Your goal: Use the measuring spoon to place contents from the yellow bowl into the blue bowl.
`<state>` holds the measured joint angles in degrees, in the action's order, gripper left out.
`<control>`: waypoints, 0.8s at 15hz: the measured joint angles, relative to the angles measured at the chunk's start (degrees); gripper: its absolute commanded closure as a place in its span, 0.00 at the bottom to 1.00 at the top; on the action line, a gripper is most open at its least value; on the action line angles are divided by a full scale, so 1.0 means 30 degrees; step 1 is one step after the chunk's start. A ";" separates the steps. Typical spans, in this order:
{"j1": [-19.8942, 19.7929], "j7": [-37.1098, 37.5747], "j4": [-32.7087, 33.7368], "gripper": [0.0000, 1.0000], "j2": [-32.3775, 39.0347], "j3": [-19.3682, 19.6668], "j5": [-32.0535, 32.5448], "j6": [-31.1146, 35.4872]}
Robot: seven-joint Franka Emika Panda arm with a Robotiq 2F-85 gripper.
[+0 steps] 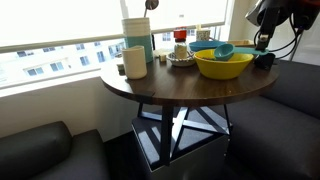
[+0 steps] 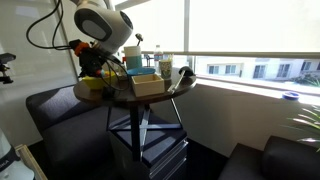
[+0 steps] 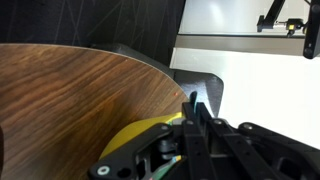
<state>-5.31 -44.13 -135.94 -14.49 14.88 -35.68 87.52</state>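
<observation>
The teal scoop (image 1: 224,51) is high up at the yellow bowl's rim, so the robot's gripper should tip the measuring spoon and dip the scoop into the contents before lifting it.
The yellow bowl (image 1: 222,66) stands on the round wooden table (image 1: 170,85), near its edge. A teal scoop, the head of the measuring spoon (image 1: 223,50), lies over the bowl. The blue bowl (image 1: 204,47) shows just behind the yellow one. My gripper (image 1: 264,42) hangs at the yellow bowl's side, by the table edge. In the wrist view my gripper (image 3: 193,110) is shut, with the spoon's slim teal handle tip (image 3: 192,98) sticking out between the fingers. The yellow bowl's rim (image 3: 135,135) lies right under it. What the blue bowl holds is hidden, but small colourful pieces show in the yellow one.
A cream mug (image 1: 135,62), a tall teal-and-white container (image 1: 137,35) and a plate with small items (image 1: 181,57) share the table. A small dark cup (image 1: 264,61) sits below my gripper. A tan box (image 2: 147,86) stands near the edge. Dark sofas surround the table.
</observation>
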 measured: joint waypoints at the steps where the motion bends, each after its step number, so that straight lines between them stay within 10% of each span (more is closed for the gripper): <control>1: -0.0006 0.0514 0.0286 0.98 -0.0207 -0.0139 0.0246 0.0001; 12: 0.0941 0.7755 0.4422 0.98 -0.0049 -0.3431 0.7114 -0.1370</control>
<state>-2.48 -20.87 -122.68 -14.64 4.59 -14.34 83.41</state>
